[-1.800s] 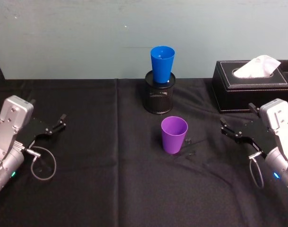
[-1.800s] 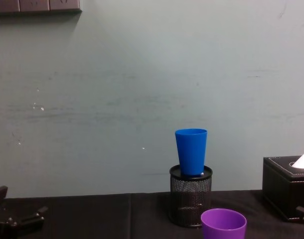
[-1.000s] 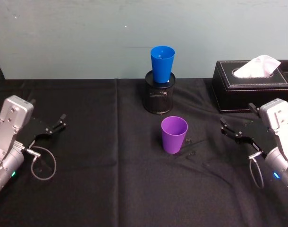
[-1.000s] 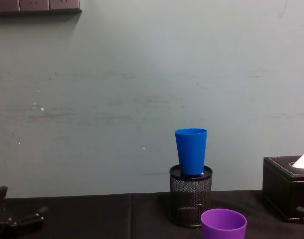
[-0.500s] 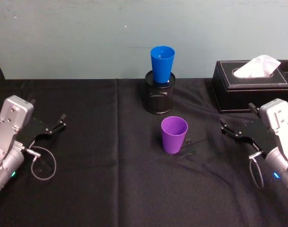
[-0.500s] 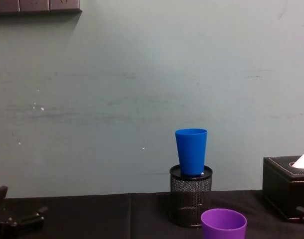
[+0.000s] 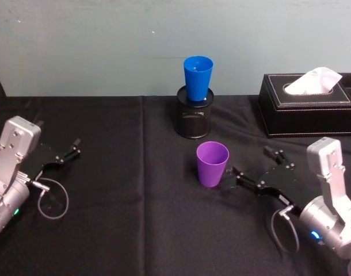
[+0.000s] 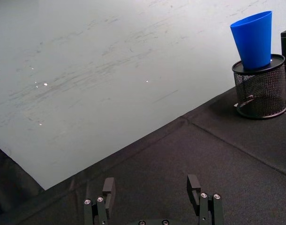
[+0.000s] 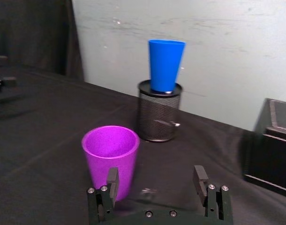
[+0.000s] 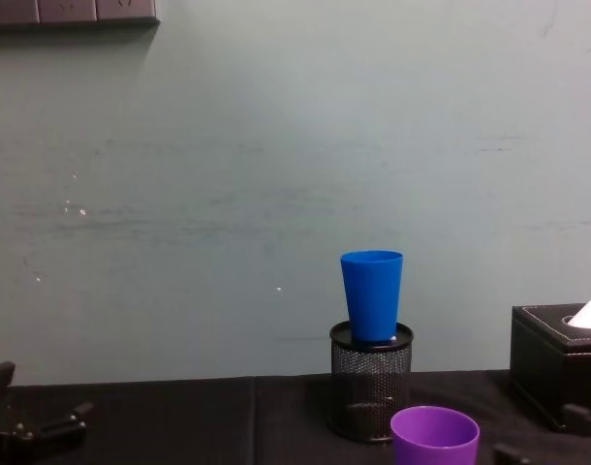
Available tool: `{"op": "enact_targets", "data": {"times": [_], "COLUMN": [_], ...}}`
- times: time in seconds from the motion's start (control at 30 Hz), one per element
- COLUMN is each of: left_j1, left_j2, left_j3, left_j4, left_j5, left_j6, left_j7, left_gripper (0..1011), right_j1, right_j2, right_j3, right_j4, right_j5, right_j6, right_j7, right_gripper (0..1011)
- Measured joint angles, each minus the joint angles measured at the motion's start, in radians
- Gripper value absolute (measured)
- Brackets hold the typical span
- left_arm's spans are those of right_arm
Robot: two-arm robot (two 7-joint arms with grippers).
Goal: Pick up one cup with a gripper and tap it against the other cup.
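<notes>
The blue cup [image 10: 372,295] has its base sitting level on the pen holder's wide top [image 10: 371,338], so it will stay upright when I tap the purple cup against it.
The purple cup [image 7: 213,164] stands upright on the black cloth at the middle of the table. Behind it the blue cup [image 7: 198,76] sits upright on top of a black mesh pen holder [image 7: 193,119]. My right gripper [image 7: 251,163] is low over the cloth just right of the purple cup, open, with its nearer fingertip close beside the cup's wall. In the right wrist view the purple cup [image 9: 111,154] stands ahead of one finger of the right gripper [image 9: 156,174], not between the two; the blue cup [image 9: 165,64] is farther off. My left gripper [image 7: 69,150] rests open at the far left.
A black tissue box [image 7: 308,109] with a white tissue stands at the back right. The pale wall runs close behind the table. The left wrist view has the blue cup [image 8: 253,40] and the mesh holder [image 8: 260,91] across bare black cloth.
My right arm has swung in from the right side toward the purple cup, bringing its open fingers next to it. The cups and the left arm have not moved.
</notes>
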Motion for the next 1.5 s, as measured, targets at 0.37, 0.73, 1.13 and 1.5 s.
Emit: {"op": "enact_targets", "data": {"times": [0.37, 0.73, 1.13, 1.5], "left_j1": [0.000, 0.000, 0.000, 0.000], "left_j2": [0.000, 0.000, 0.000, 0.000], "left_j3": [0.000, 0.000, 0.000, 0.000], "left_j4": [0.000, 0.000, 0.000, 0.000], "left_j5": [0.000, 0.000, 0.000, 0.000], "left_j6": [0.000, 0.000, 0.000, 0.000], "left_j7": [0.000, 0.000, 0.000, 0.000], "left_gripper": [1000, 1000, 1000, 1000], "right_j1": [0.034, 0.131, 0.175, 0.193], "right_j2": [-0.065, -0.162, -0.239, -0.277], "right_j3": [-0.029, -0.053, -0.050, -0.031], "right_j4": [0.038, 0.175, 0.255, 0.292], "right_j5": [-0.026, -0.099, -0.126, -0.145], "right_j6": [0.022, 0.022, 0.014, -0.003], "right_j7": [0.045, 0.046, 0.049, 0.058], "right_gripper": [1003, 1003, 1003, 1003]}}
